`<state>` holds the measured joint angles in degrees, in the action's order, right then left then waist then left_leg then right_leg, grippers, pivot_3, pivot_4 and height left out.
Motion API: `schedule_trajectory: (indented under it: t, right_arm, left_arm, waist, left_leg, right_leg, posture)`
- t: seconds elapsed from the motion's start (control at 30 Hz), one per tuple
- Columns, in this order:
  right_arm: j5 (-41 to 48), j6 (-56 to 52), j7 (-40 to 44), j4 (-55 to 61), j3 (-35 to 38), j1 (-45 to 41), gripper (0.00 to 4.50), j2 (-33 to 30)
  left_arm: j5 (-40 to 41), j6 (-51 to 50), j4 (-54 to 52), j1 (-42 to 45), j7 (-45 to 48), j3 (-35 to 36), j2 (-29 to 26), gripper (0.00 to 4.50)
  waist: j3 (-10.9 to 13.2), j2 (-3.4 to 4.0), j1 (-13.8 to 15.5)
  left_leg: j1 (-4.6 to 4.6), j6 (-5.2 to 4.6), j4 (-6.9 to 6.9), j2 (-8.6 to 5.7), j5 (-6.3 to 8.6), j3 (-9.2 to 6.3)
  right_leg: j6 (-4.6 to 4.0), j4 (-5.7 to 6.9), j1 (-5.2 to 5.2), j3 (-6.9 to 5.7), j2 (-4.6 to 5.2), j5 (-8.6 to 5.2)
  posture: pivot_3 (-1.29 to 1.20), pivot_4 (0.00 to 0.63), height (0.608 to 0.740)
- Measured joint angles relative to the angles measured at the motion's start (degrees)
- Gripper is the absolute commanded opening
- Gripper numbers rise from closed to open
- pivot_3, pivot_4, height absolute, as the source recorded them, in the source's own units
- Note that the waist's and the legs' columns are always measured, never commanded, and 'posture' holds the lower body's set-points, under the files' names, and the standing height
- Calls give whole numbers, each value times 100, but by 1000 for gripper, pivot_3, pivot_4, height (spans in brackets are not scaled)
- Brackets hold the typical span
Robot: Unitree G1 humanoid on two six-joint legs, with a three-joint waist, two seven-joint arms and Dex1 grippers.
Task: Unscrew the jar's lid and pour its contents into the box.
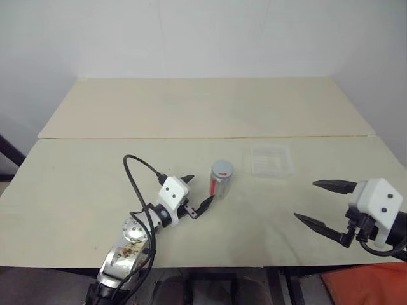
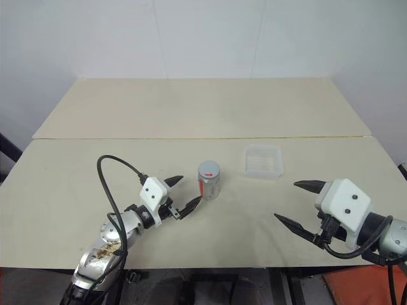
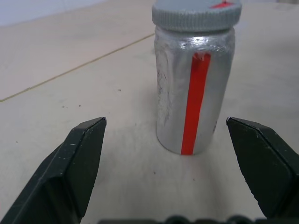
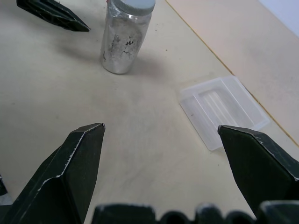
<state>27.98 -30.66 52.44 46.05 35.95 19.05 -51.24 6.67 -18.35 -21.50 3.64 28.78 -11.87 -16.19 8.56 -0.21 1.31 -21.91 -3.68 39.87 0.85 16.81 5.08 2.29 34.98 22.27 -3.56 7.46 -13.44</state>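
I keep moving my left gripper forward until its fingers are on both sides of the jar's body (image 1: 220,187), then close it, as the open fingers point below the grey lid (image 1: 222,168) and leave it free.
The jar (image 1: 220,184) stands upright on the table, clear with a red stripe down its side (image 3: 195,102). Its grey lid (image 1: 222,169) with a red mark is screwed on. My left gripper (image 1: 196,192) is open just to the jar's left, its fingers (image 3: 79,158) pointing at the jar without touching it. The box (image 1: 272,160), a shallow clear tray, lies to the right of the jar and a little farther back. My right gripper (image 1: 323,203) hangs open at the right, near the table's front edge. Dark specks cling inside the jar (image 4: 122,44).
Two pale wooden tabletops (image 1: 203,108) meet at a seam behind the jar and box. A black cable (image 1: 137,175) loops from my left arm. White walls stand behind the table.
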Motion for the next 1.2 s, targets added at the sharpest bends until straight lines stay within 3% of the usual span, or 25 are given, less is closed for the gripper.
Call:
schedule_trajectory:
  t: [1.2]
  right_arm:
    - [-65,-6,-146,118,166,288,4500,31]
  left_arm:
    - [-433,903,1460,618,-608,-487,1197,4481]
  waist:
    - [-1,1,35]
  left_leg:
    - [-4,-20,5,-1,11,-2]
  right_leg:
    - [1,-1,0,-4,0,0]
  posture:
    - [0,150,740]
